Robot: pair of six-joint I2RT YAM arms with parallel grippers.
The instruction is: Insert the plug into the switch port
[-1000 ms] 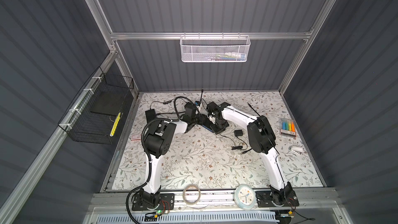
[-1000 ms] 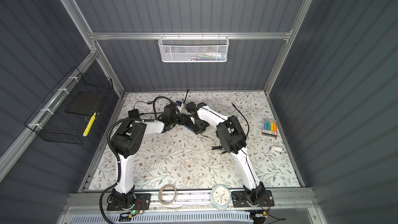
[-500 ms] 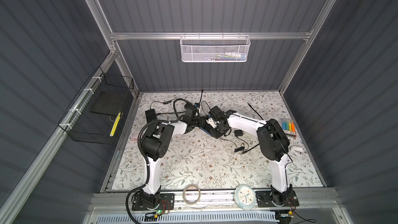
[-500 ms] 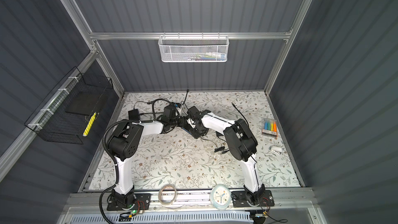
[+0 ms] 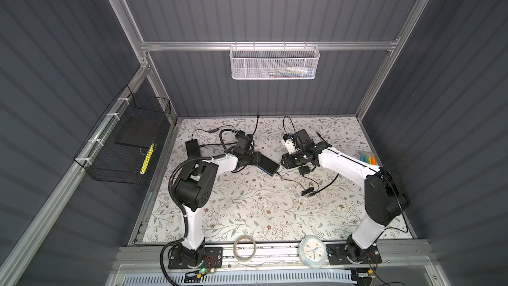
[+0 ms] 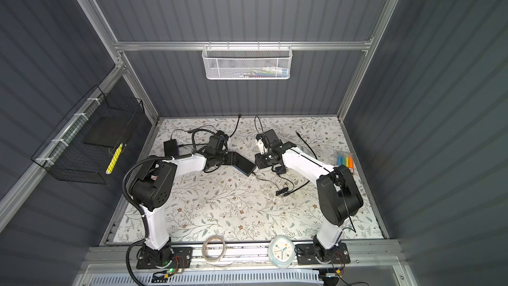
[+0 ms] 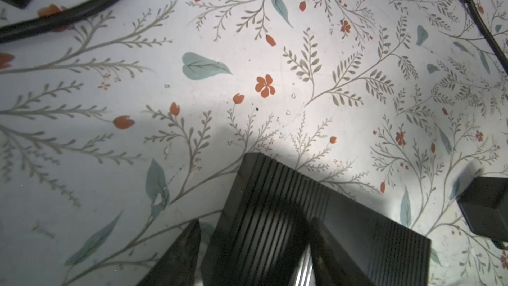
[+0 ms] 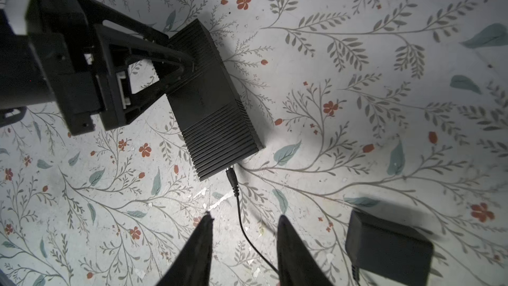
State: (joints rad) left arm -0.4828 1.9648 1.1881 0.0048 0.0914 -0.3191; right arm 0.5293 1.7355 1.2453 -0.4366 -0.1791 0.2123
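The plug sits shallow in the switch port with its metal showing (image 8: 229, 169), so my left gripper should steady the switch while my right gripper pushes the plug deeper (image 8: 232, 181).
The switch (image 8: 214, 105) is a black ribbed box lying flat on the floral mat, seen in both top views (image 5: 264, 163) (image 6: 242, 162). The plug (image 8: 231, 177), a small black barrel on a thin cable, sits in the port at the switch's end. My right gripper (image 8: 244, 215) is open a short way behind the plug, and the cable runs loose between its fingers. My left gripper (image 7: 255, 220) is open at the switch's other end (image 7: 275, 202). One finger (image 7: 189, 240) stands beside the switch with a gap, the other (image 7: 321, 243) lies over its top.
The plug's black power adapter (image 8: 387, 248) lies next to my right gripper (image 5: 284, 160). A second black adapter (image 5: 192, 147) and loose cables lie to the left of my left gripper (image 5: 254, 158). Highlighters (image 5: 367, 158) are at the right edge. A tape roll (image 5: 244, 248) and a clock (image 5: 312, 251) sit at the front.
My right gripper has opened, let go of the plug and drawn back from the switch, its elbow swinging right. The plug stays in the port. My left gripper's jaws have widened.
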